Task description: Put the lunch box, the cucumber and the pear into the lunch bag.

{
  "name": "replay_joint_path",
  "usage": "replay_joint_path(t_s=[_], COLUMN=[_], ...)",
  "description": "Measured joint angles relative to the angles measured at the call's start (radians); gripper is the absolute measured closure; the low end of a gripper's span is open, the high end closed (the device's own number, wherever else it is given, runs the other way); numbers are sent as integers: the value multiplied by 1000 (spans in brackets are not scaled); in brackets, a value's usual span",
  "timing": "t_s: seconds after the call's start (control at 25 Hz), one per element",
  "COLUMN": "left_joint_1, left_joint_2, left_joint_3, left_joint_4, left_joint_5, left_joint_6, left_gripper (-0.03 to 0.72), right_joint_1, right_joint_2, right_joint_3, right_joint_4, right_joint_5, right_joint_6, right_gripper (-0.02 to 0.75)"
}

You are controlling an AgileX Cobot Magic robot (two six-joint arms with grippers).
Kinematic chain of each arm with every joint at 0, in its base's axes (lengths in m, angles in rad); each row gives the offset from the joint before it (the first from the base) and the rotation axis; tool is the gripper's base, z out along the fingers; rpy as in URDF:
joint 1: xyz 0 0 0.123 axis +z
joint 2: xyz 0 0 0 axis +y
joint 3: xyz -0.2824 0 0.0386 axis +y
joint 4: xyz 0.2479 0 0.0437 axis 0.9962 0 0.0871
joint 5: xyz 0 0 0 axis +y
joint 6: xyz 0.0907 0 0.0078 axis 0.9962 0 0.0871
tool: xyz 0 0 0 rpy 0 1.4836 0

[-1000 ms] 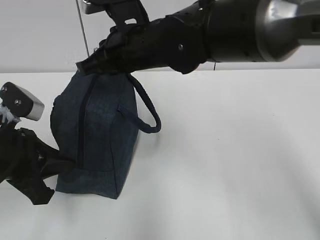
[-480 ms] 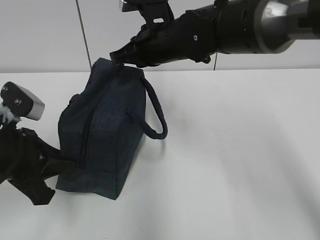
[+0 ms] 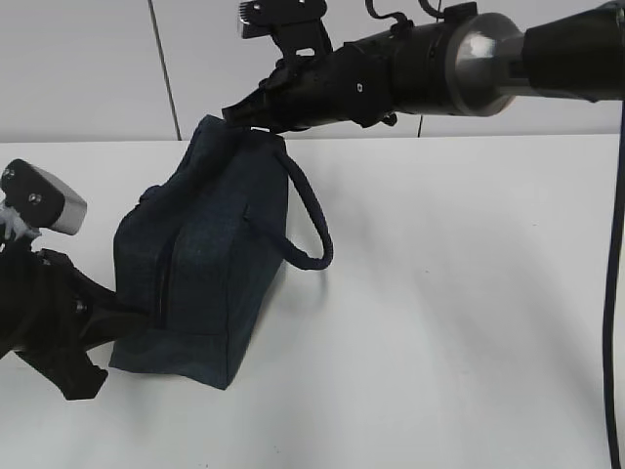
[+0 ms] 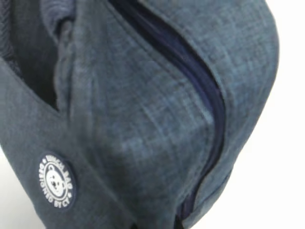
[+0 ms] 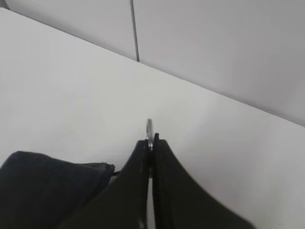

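My left gripper is holding the bag's lower end [image 3: 168,337]. My right gripper should keep pulling the ring pull until the slider gets to the far top end [image 3: 213,127], and then let go.
The dark navy lunch bag [image 3: 215,264] lies on its side on the white table, its closed zipper [image 3: 159,283] running along the left face and its strap handle [image 3: 311,225] looping out to the right. My left gripper [image 3: 122,318] is shut on the bag's near lower end. The left wrist view is filled with the bag fabric [image 4: 143,119] and zipper [image 4: 200,95]. My right gripper [image 3: 239,112] is at the bag's far top end, shut on the silver ring pull [image 5: 149,128]. The lunch box, cucumber and pear are out of view.
The bare white table [image 3: 469,322] stretches to the right of the bag. A pale wall with a vertical seam [image 3: 164,68] stands behind. A round white logo patch [image 4: 56,182] sits on the bag's side.
My right gripper has moved to the right, dragging the bag's far top end with it so the bag leans right. The left gripper has stayed put.
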Motion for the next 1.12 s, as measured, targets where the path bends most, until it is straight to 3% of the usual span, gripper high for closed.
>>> replay_joint_path(t_s=[0.32,0.68,1.12], left_joint_1=[0,0,0], left_joint_2=[0,0,0], left_joint_3=[-4,-8,-8], left_joint_4=[-9,-18,-20], left_joint_5=[4,2,1], left_joint_6=[1,1,1], left_gripper=[680,681,682], right_joint_1=[-40,-42,-50], right_joint_2=[75,192,228], right_joint_3=[-43,-203,-235], right_joint_4=[59,95,136], right_joint_5=[11,93,125], right_joint_6=[0,0,0], right_gripper=[738,738,738])
